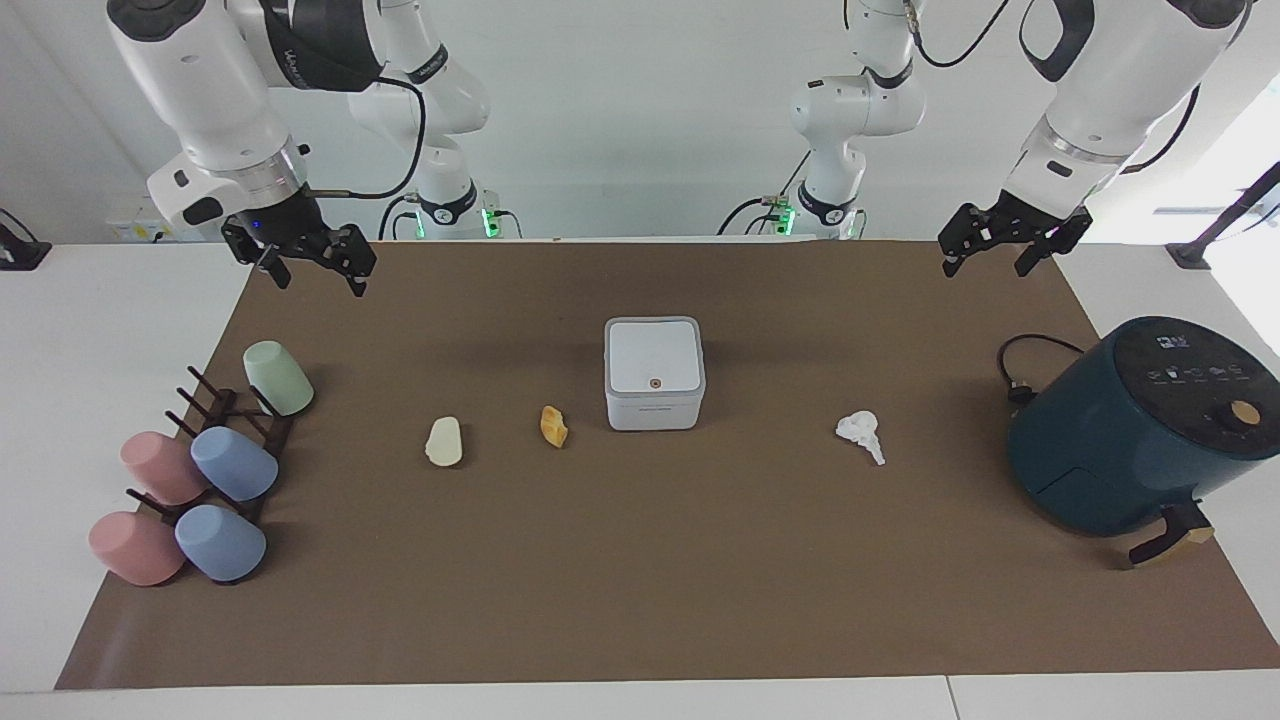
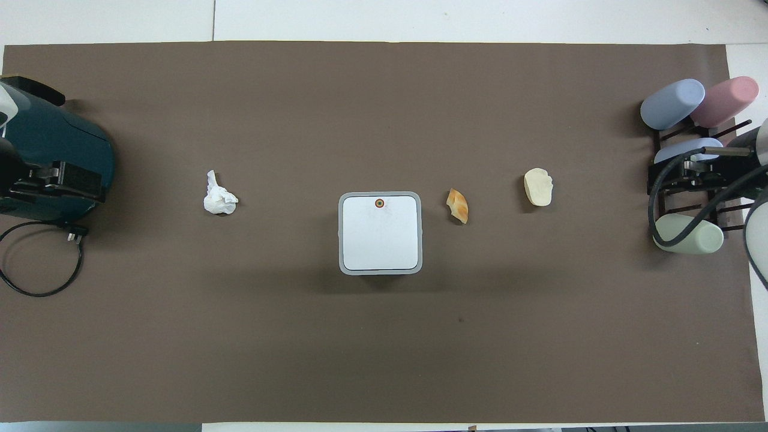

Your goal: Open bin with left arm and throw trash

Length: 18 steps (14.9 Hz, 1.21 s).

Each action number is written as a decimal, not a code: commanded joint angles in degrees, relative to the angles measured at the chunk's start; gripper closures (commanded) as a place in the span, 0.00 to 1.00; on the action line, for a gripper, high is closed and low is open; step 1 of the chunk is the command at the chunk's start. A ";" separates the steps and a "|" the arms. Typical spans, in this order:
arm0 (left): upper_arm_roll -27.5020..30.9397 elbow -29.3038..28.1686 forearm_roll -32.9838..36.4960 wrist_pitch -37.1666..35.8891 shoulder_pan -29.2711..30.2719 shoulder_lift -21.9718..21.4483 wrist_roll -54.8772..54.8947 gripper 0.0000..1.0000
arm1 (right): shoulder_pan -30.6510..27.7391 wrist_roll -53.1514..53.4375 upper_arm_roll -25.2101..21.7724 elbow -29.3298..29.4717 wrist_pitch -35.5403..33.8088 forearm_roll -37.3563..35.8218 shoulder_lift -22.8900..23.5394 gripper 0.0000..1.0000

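My gripper will carry the crumpled white tissue [image 2: 219,199] to the bin, and the tissue should stay in one clump, because its body is bunched tight below a narrow twisted tip [image 2: 212,177].
The white square bin [image 1: 654,373] stands mid-mat with its lid flat down, the small brown button [image 1: 655,382] on the lid's edge farthest from the robots. Beside it toward the right arm's end lie an orange-yellow scrap [image 1: 553,425] and a cream oval piece [image 1: 444,441]. A crumpled white tissue [image 1: 860,432] lies toward the left arm's end. My left gripper [image 1: 990,265] hangs open and empty over the mat's edge nearest the robots, at its own end. My right gripper [image 1: 320,280] hangs open and empty over the same edge at the other end.
A dark teal air fryer [image 1: 1130,430] with a looped black cord [image 1: 1020,365] fills the left arm's end of the table. A dark rack [image 1: 235,415] with several pastel cups stands at the right arm's end. The brown mat [image 1: 640,580] covers the table.
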 commanded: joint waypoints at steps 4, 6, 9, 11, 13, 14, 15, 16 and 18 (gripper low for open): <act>0.13 -1.50 1.45 -0.34 -0.26 -1.67 0.08 0.00 | -0.05 -2.61 0.28 -1.42 0.87 -0.24 -0.90 0.00; 0.13 -1.85 1.45 0.10 -0.70 -1.76 -0.10 0.00 | -0.05 -2.52 0.28 -2.04 0.87 -0.24 -1.16 0.00; -0.04 -3.61 0.92 0.36 -1.05 -2.64 -0.62 0.00 | 0.04 -2.34 0.28 -2.74 0.96 -0.15 -1.60 0.00; -0.13 -3.43 0.92 1.32 -2.36 -2.56 -2.02 0.00 | -0.05 -2.43 0.28 -2.92 1.05 -0.15 -1.60 0.00; -0.13 -3.87 0.92 2.64 -3.07 -2.56 -5.53 0.00 | 0.04 -2.43 0.37 -2.92 1.05 -0.15 -1.60 0.00; -0.22 -3.87 0.92 3.08 -3.85 -2.56 -5.81 0.00 | 0.04 -2.43 0.28 -2.92 1.05 -0.07 -1.69 0.00; -0.22 -3.96 0.57 3.35 -4.21 -2.47 -5.98 0.08 | 0.04 -2.43 0.28 -2.92 1.14 0.80 -1.69 0.00; -0.13 -3.96 -0.12 3.79 -5.52 -2.12 -6.68 0.18 | 0.04 -2.43 0.28 -2.92 1.22 1.16 -1.69 0.00; -0.13 -3.96 -0.22 5.80 -8.51 -0.98 -11.76 0.66 | 0.04 -2.34 0.28 -2.92 1.31 1.16 -1.69 0.00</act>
